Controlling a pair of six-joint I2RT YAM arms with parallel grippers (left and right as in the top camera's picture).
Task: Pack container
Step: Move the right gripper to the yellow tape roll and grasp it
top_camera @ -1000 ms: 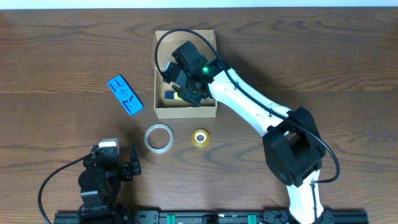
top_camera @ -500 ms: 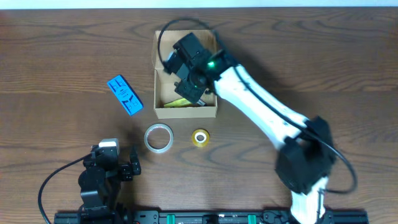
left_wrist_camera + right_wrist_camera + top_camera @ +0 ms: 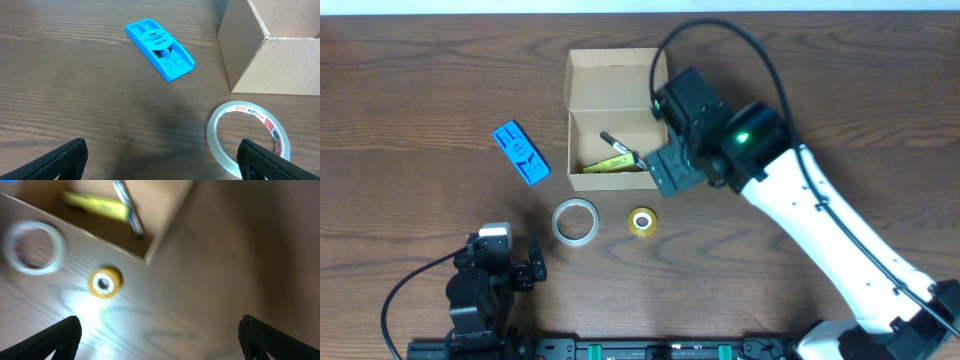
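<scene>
My right gripper should keep heading for the small yellow roll, toward its rim, until the fingers are on both sides of it, as the yellow roll lies free of the box and the clear tape roll.
The container is an open tan cardboard box at the back middle of the table. Inside it lie a yellow item and a black pen. My right gripper hovers over the box's front right corner, open and empty. Its wrist view is blurred and shows the container, the yellow item, the pen and bare table between the right gripper fingers. My left gripper rests open at the front left, and the left gripper holds nothing.
A blue plastic tool lies left of the box. A clear tape roll and a small yellow roll sit in front of the box. The clear tape roll lies near my left gripper's right finger.
My right gripper has opened, risen out of the box and pulled back to the right and front. The yellow item and the pen now lie uncovered in the box. The left arm has not moved.
</scene>
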